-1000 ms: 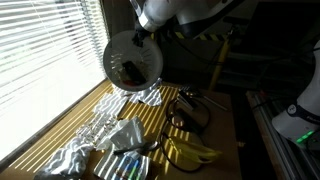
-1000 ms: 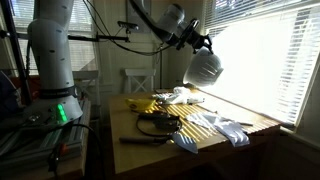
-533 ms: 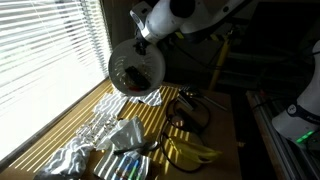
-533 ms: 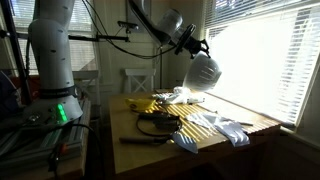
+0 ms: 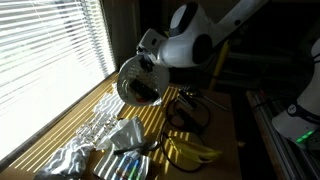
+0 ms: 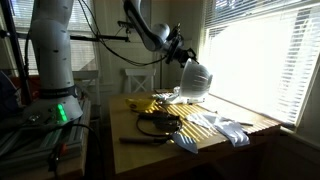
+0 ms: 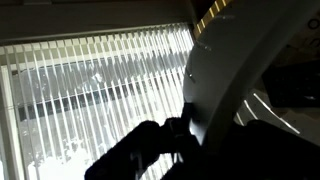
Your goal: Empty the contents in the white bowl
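Note:
The dark contents [image 5: 145, 92] are lying against the lower side of the tilted white bowl, so next my gripper brings the bowl down toward the table [image 5: 150, 118] and tilts it more steeply.
The white bowl [image 5: 136, 80] hangs tilted on its side above the table's far end, its opening facing the camera in an exterior view. Dark contents [image 5: 143, 92] lie low inside it. My gripper [image 5: 149, 62] is shut on the bowl's upper rim. From the opposite side, the bowl [image 6: 197, 78] shows only its ribbed outside below the gripper [image 6: 183, 61]. In the wrist view the bowl's white wall [image 7: 235, 75] fills the right half and the dark fingers [image 7: 150, 140] clamp its edge against the bright blinds.
Yellow bananas [image 5: 190, 151] [image 6: 145, 104] lie on the wooden table. Crumpled cloths [image 5: 108, 132] [image 6: 226, 128] spread along the window side. Black cables [image 5: 188, 112] [image 6: 158, 123] sit mid-table. Window blinds [image 5: 45, 50] run close beside the bowl.
The arm has carried the bowl downward and nearer to the tabletop, turning it a little. The grip on the rim has stayed the same.

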You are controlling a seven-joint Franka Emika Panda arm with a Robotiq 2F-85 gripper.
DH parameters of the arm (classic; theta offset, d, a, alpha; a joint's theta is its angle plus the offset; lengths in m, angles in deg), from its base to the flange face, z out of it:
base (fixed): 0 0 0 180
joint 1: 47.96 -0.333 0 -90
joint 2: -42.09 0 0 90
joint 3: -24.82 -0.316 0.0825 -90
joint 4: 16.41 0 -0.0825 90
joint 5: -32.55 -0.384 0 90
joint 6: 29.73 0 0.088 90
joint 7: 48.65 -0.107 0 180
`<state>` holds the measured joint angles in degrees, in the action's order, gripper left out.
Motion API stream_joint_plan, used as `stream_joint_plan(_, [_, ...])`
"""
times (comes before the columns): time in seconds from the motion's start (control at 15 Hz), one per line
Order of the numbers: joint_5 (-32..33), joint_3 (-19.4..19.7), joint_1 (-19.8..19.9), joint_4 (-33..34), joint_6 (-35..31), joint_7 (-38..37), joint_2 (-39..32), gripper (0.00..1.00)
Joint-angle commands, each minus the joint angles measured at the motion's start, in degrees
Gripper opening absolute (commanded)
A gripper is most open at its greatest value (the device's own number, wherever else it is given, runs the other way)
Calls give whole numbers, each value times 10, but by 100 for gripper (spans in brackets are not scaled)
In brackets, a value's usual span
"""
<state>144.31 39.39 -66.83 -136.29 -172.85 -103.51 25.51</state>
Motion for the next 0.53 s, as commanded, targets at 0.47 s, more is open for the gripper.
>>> stream_joint_plan(0.47, [55,-198,101,-121,100,-63,36,3])
